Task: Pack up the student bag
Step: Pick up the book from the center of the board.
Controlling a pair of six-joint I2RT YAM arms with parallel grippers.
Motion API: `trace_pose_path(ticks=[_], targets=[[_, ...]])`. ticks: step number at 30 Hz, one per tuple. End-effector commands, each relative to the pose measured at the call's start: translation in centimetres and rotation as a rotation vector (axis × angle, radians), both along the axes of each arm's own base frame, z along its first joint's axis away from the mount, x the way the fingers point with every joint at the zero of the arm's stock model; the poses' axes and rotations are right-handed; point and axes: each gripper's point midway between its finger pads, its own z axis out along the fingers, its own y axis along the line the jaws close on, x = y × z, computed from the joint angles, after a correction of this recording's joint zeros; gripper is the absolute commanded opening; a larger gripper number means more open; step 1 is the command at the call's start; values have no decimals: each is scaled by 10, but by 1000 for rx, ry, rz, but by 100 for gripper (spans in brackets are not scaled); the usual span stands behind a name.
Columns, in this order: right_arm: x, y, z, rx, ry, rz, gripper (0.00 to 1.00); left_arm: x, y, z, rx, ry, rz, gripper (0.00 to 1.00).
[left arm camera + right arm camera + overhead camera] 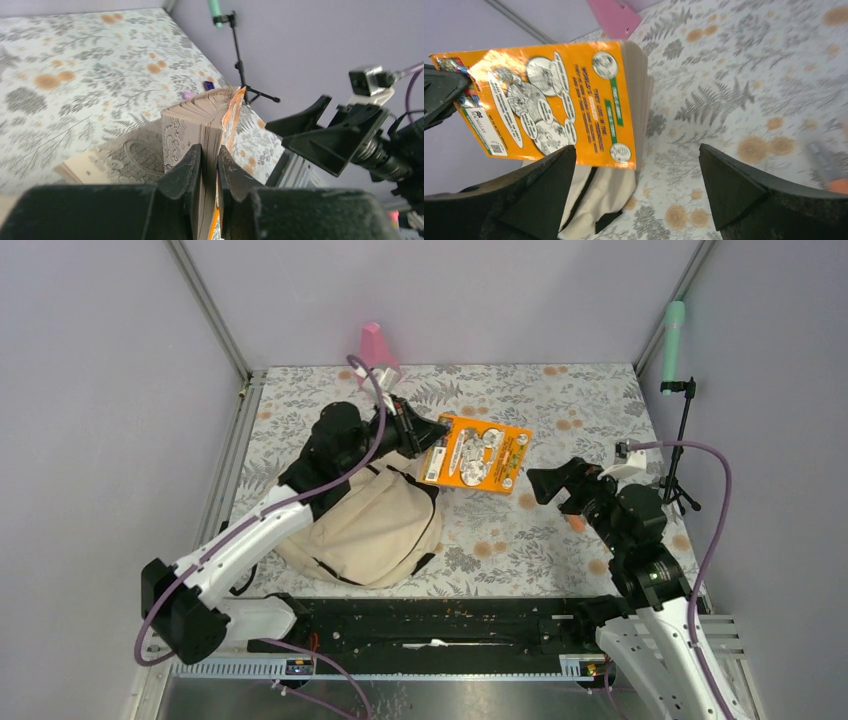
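Note:
The bag's opening (427, 487) is closed and my left gripper is holding the book. My right gripper needs to take the book's loose end (513, 462) before I open the bag.
The beige student bag (375, 525) with black straps lies on the left of the floral table; its corner shows in the right wrist view (594, 200). My left gripper (425, 435) is shut on the edge of an orange-covered book (478, 453) and holds it lifted beyond the bag's far right corner. In the left wrist view the fingers (189, 165) clamp the book's pages (202, 125). In the right wrist view the book's orange cover (549, 100) faces me. My right gripper (548, 482) is open and empty, to the right of the book, pointing at it.
A pink object (375, 343) stands at the table's back edge. A tripod with a green-topped microphone (676, 330) stands at the right. A small orange thing (577, 524) lies under the right arm. A small purple item (208, 85) and a pink one (189, 94) lie on the cloth.

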Motion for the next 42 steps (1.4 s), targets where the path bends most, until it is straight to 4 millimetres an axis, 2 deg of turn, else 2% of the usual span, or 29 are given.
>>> trace_pose_path(ticks=[1,4,7,13,17,23,26,29,33,38,42], targets=[[0,37,-13,306,52,109,100,12,38,26,-177,7,242,0],[6,58,-14,547,53,174,100,4,49,31,-292,35,270,0],[8,69,-13,674,61,204,100,1,57,30,-371,63,300,0],[8,90,-21,726,144,198,100,1,66,32,-505,91,331,0],[11,105,-31,740,220,182,100,1,65,39,-589,110,309,0],[14,126,-36,767,256,191,100,-3,62,46,-657,128,277,0],[21,131,-34,787,247,183,100,-8,58,45,-674,154,254,0],[26,134,-22,802,210,191,100,-13,57,39,-689,181,246,0],[35,130,-11,817,154,160,100,-19,60,39,-726,193,236,0],[31,132,-2,802,113,201,99,-20,71,38,-748,189,278,0],[30,129,-4,818,103,188,99,-22,73,42,-789,201,263,0]])
